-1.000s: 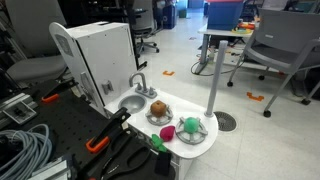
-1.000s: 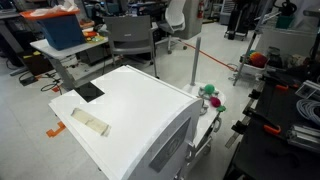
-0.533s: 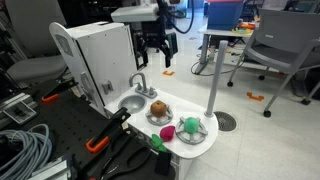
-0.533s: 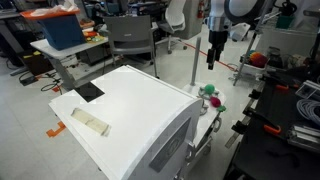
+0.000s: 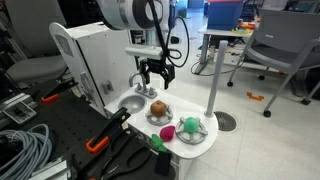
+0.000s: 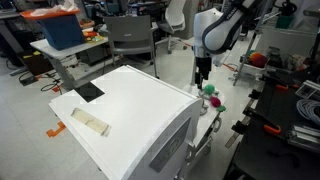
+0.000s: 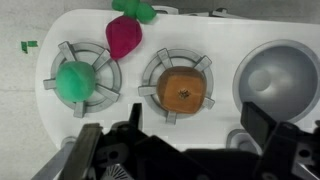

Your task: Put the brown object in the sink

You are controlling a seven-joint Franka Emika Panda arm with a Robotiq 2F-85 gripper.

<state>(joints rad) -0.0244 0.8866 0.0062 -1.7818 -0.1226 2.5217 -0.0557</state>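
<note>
White gaps (image 7: 183,60) are showing inside the burner's ring, so the brown object (image 5: 157,108) will come out by itself and the burner will stay behind when I lift the object.
The brown object (image 7: 182,90) is a roundish orange-brown ball resting on a grey toy stove burner on the white toy counter; it also shows in an exterior view (image 5: 158,108). The sink (image 7: 282,82) is a round grey basin right beside it in the wrist view, and in an exterior view (image 5: 131,103) it sits under a silver faucet (image 5: 140,85). My gripper (image 7: 198,122) is open and empty, hovering above the brown object without touching it. It shows in both exterior views (image 5: 155,72) (image 6: 203,72).
A green toy (image 7: 76,80) sits on another burner and a pink toy (image 7: 123,38) sits beside that burner on the counter (image 7: 215,45). A white toy cabinet (image 5: 100,50) stands behind the sink. A grey pole (image 5: 214,70) rises beside the counter. Office chairs and tables stand behind.
The arm came into view from above and has lowered toward the counter. The gripper now hangs over the brown object. The toys have not moved.
</note>
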